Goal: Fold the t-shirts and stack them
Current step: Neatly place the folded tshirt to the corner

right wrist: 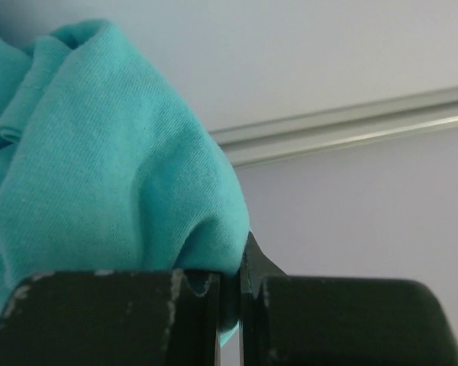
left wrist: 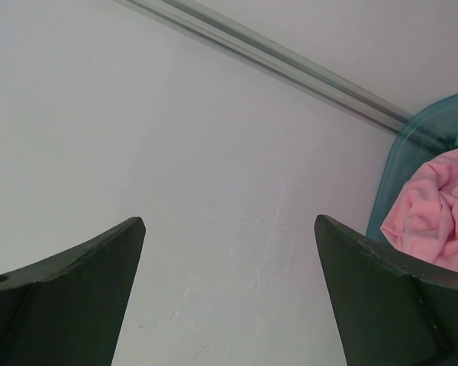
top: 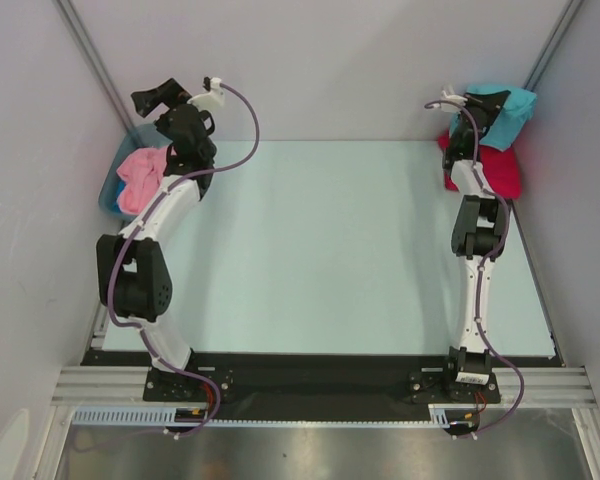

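Observation:
Next, my right gripper dips the turquoise t-shirt (top: 519, 116) toward the crimson red t-shirt (top: 500, 172) and then lifts it high to shake it out, because the turquoise t-shirt hangs bunched up from my right gripper.
My right gripper (top: 477, 106) is raised at the far right corner, shut on a bunch of the turquoise t-shirt (top: 512, 102), which hangs crumpled from it. In the right wrist view the turquoise t-shirt (right wrist: 99, 168) bulges out to the left above my pinched gripper (right wrist: 230, 284). The crimson red t-shirt (top: 500, 170) lies folded flat on the table below it. The pink t-shirt (top: 140, 178) lies crumpled in the tub at the far left. Above that tub my left gripper (top: 157, 97) is lifted and open, holding nothing. The left wrist view shows it (left wrist: 229, 229) facing the wall, with the pink t-shirt (left wrist: 439, 210) at the right edge.
The grey-blue plastic tub (top: 110, 196) stands against the left wall; its rim (left wrist: 397, 171) shows in the left wrist view. White walls with metal rails close in the left, back and right sides. The pale green table top (top: 330, 250) spreads between the arms.

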`<state>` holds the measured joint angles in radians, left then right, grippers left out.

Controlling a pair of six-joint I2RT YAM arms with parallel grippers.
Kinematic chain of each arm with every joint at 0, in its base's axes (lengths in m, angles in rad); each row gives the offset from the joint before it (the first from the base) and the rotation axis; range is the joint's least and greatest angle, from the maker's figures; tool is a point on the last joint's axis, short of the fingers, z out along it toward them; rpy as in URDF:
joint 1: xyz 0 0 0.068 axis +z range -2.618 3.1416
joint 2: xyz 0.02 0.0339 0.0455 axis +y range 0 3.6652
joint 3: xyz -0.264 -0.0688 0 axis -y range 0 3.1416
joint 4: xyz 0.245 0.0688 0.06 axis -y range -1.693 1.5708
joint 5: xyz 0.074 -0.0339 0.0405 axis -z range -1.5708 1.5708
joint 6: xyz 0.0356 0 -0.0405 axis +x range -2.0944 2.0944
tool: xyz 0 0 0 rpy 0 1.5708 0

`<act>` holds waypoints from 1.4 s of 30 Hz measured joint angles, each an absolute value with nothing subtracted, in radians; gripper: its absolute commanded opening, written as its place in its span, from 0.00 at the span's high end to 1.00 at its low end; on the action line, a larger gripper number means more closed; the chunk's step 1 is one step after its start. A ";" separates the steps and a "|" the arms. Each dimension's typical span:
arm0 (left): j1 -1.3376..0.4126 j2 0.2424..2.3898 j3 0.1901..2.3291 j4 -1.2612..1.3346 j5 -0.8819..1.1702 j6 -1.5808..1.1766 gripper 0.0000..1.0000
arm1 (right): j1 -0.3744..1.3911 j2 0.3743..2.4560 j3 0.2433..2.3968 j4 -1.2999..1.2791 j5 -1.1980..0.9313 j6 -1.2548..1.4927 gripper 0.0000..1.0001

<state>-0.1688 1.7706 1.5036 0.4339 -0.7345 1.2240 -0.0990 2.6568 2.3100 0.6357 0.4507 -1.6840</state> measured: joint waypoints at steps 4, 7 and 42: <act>-0.169 1.789 1.520 0.440 -0.740 1.250 0.00 | -0.137 2.688 2.364 0.721 0.430 -1.695 1.00; -0.170 1.803 1.526 0.440 -0.746 1.267 0.00 | -0.160 2.677 2.312 0.793 0.422 -1.686 1.00; -0.184 1.838 1.530 0.490 -0.743 1.329 0.00 | -0.112 2.041 1.551 0.199 0.269 -1.210 1.00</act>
<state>-0.1841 1.8381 1.5295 0.4904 -0.7433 1.3293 -0.1116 2.0411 1.5509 0.1986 0.2687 -1.2098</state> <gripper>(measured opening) 0.996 0.068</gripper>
